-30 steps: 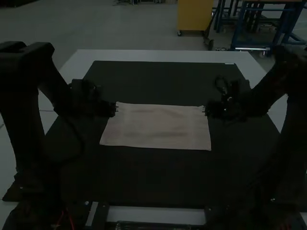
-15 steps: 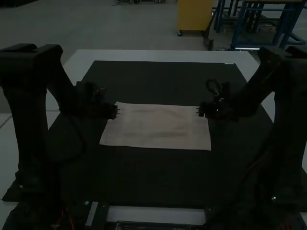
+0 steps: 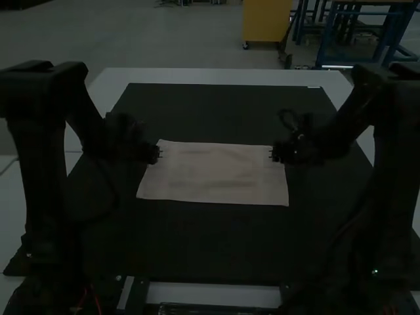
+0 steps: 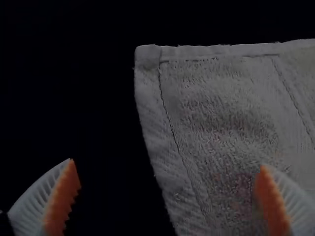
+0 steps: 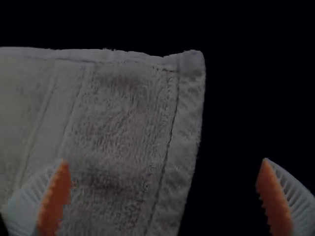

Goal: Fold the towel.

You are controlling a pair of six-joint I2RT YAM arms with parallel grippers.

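Note:
The near edge point(image 3: 213, 201) of the towel lies flat, so the towel's far half point(image 3: 216, 155) should fold while the near edge stays in place when the robot carries the towel's far corners over.
The pale towel point(image 3: 213, 176) lies spread flat on the dark mat. My left gripper point(image 3: 160, 152) is at its far left corner, and my right gripper point(image 3: 272, 153) is at its far right corner. In the left wrist view my left gripper point(image 4: 167, 164) stands wide open, the side edge of the towel point(image 4: 206, 113) running between its fingers. My right gripper point(image 5: 165, 164) is likewise wide open in the right wrist view, with the other side edge of the towel point(image 5: 123, 118) between its fingers. Both corners lie flat, held by neither.
A dark mat point(image 3: 203, 239) covers most of the white table point(image 3: 216, 76). The mat extends beyond the towel on all sides. Both arms stand at the table's near side, left and right.
My right gripper has moved inward, to the left, over the towel's far right corner. The left arm has shifted slightly. The towel has kept its place.

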